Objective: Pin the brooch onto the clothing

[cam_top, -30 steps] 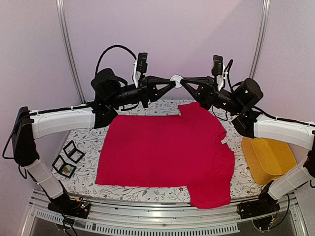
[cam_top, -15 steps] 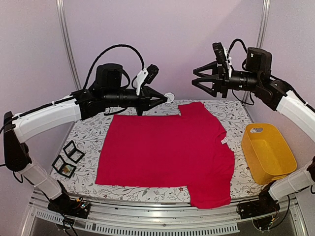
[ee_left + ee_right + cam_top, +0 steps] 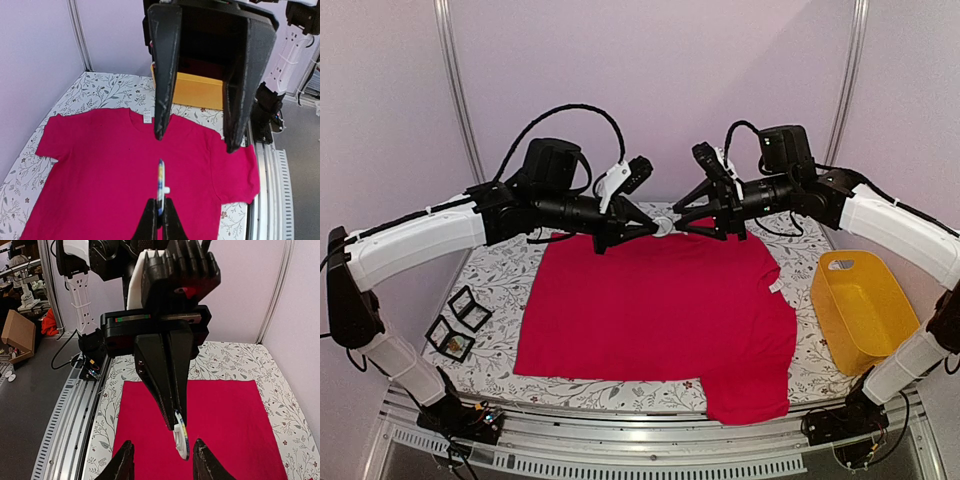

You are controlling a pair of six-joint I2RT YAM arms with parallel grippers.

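The brooch's free edge point(image 3: 161, 164) is facing one finger of the robot's right gripper, so next the right gripper centres itself around the brooch and takes it before the left gripper opens.
The clothing, a bright red T-shirt point(image 3: 660, 310), lies flat on the floral tablecloth point(image 3: 500, 285). Its white neck label point(image 3: 147, 117) shows in the left wrist view. Above the shirt's far edge, my left gripper point(image 3: 655, 228) is shut on the lower rim of the brooch point(image 3: 160, 181), a thin round white disc with a coloured face, held on edge. My right gripper point(image 3: 682, 225) faces it head-on and is open. The right fingertips point(image 3: 122, 462) stand just short of the brooch point(image 3: 181, 440) without touching it.
A yellow plastic bin point(image 3: 865, 305) stands at the right edge of the table. A few small black-framed boxes point(image 3: 460, 320) lie at the left edge. Metal rails point(image 3: 620, 425) run along the near side.
The right gripper let go of the brooch, swung up and to the right, then came back open close to it. The left gripper lowered the brooch toward the shirt.
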